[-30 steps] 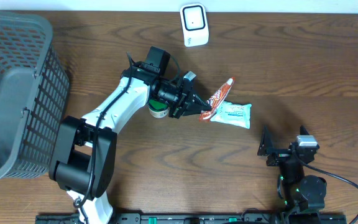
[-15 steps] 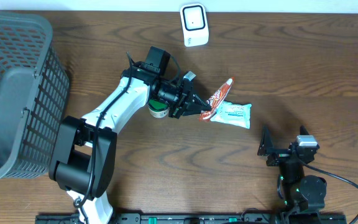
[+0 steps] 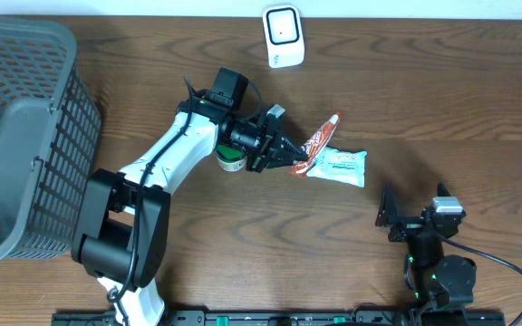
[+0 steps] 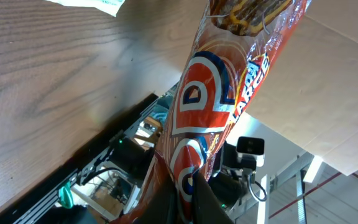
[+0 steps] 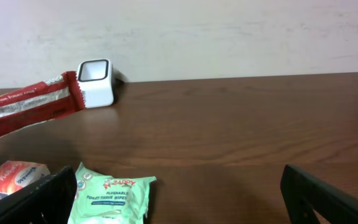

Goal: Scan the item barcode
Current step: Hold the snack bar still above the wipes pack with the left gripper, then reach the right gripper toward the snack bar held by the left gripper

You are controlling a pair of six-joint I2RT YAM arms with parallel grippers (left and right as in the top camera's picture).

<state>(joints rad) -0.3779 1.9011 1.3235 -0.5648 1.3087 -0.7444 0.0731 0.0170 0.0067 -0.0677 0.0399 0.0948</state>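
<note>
The robot's left gripper pinches only the snack packet's lower end (image 3: 302, 168) and the packet is tilted, so next the right gripper moves over and grabs its free far end (image 3: 335, 120) before scanning.
My left gripper (image 3: 291, 161) is shut on the lower end of a long red-orange snack packet (image 3: 319, 143), which it holds tilted above the table, the far end pointing up and right. The left wrist view shows the dark fingers pinching the packet (image 4: 229, 93) at the gripper (image 4: 188, 194). A white scanner (image 3: 282, 35) stands at the table's far edge; from the right wrist camera the scanner (image 5: 97, 82) sits just right of the packet's end (image 5: 27, 111). My right gripper (image 3: 414, 217) rests open near the front right, with nothing between its fingers (image 5: 179, 194).
A green wipes pack (image 3: 338, 167) lies just right of the left gripper, and a small orange pack (image 5: 11, 177) lies beside it. A green round tub (image 3: 231, 160) sits under the left arm. A grey mesh basket (image 3: 21, 136) fills the left side.
</note>
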